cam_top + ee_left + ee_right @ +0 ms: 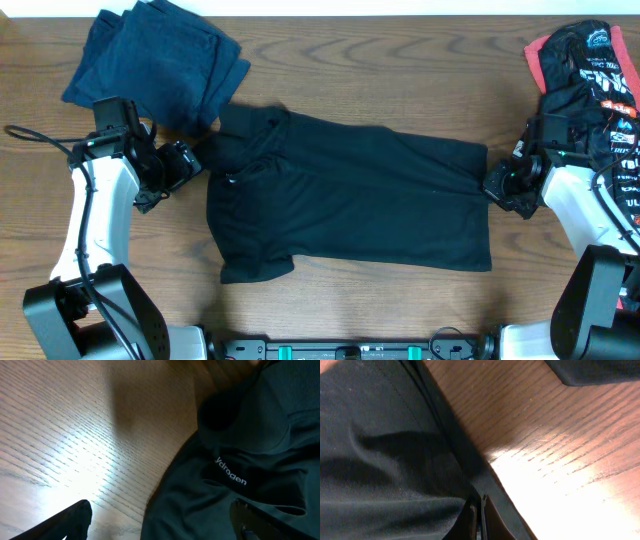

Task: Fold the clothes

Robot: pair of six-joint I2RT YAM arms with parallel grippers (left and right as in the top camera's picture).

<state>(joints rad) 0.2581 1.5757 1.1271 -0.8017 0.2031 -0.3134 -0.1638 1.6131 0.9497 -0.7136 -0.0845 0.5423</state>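
Note:
The shirt's collar end (262, 142) is bunched up, and my right gripper is holding the shirt's hem. So my left gripper should grab the shirt's loose edge there (226, 152) and pull it straight.
A black short-sleeved collared shirt (350, 195) lies spread flat across the middle of the table, collar to the left and hem to the right. My left gripper (193, 162) stands open at the shirt's collar end. In the left wrist view the left gripper (165, 525) straddles the shirt's edge, one finger over bare wood and the other over cloth (240, 435) beside a small white logo (231, 476). My right gripper (497, 185) is at the hem on the right. In the right wrist view the right gripper (479, 515) is shut on the shirt's hem (465, 455).
A folded dark blue garment (160, 60) lies at the back left, just beyond the left arm. A heap of black clothes with pink-red trim and white lettering (595, 75) sits at the back right, next to the right arm. Wooden table (400, 80) shows behind the shirt.

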